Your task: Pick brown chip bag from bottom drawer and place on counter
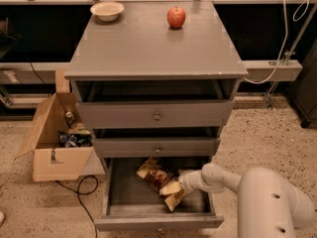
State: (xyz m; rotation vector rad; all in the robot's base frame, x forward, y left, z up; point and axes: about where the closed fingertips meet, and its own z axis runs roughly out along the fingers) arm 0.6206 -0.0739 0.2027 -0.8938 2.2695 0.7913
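Note:
I can see the drawer's clear bottom [127, 191] around the brown chip bag [152, 173]. I should expect the bottom drawer to be empty once I lift the bag out.
The bottom drawer [128, 195] is pulled open at the foot of the grey cabinet. The brown chip bag [156, 174] lies tilted inside it, right of centre, with its tan-yellow end toward the front right. My gripper [182, 184] reaches in from the right on the white arm [225, 178] and is at the bag's near right end, touching or almost touching it. The counter [148, 46] is the flat grey top of the cabinet.
A cream bowl [107, 10] and a red apple [176, 17] stand at the back of the counter. The two upper drawers [156, 116] are slightly open. An open cardboard box [54, 157] and a black cable [81, 195] lie on the speckled floor at the left.

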